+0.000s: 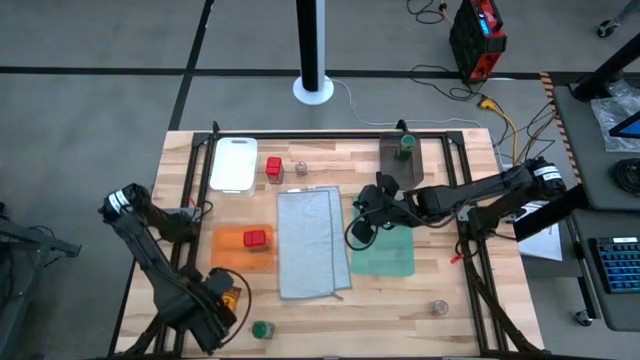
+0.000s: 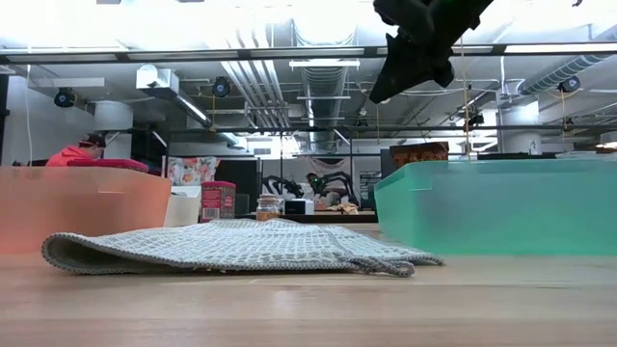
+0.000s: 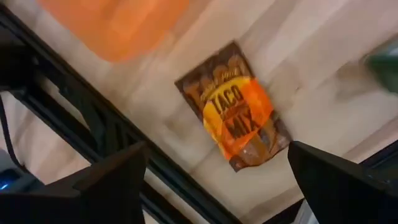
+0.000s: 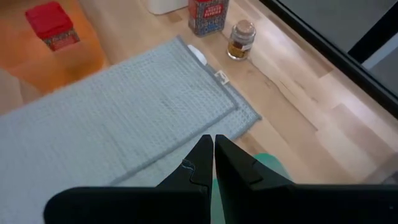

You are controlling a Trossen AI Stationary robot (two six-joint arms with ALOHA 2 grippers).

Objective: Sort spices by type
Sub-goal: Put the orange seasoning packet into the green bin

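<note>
My left gripper should now lower until its open fingers, whose gap the packet's short end point(image 3: 259, 151) faces, are on either side of that short end, then close.
A shiny orange-brown packet point(image 3: 239, 109) lies flat on the wood near the table's near left corner, also seen in the high view point(image 1: 232, 297). My left gripper point(image 3: 216, 152) hangs open above it, pointing down, one finger on either side and clear of it. My right gripper point(image 4: 213, 146) is shut with nothing in it, above the grey cloth's point(image 1: 312, 243) right edge, beside the green bin point(image 1: 385, 252). One red box point(image 1: 255, 239) stands in the orange bin point(image 1: 232, 252). Another red box point(image 1: 274, 169) and a shaker point(image 1: 301, 169) stand at the far side.
A green-topped jar point(image 1: 261, 329) stands near the near edge, right of my left gripper point(image 1: 228, 300). Another green-topped jar point(image 1: 406, 143) sits in the dark grey bin point(image 1: 392, 170). A second shaker point(image 1: 439, 308) stands near right. The white bin point(image 1: 232, 163) stands far left.
</note>
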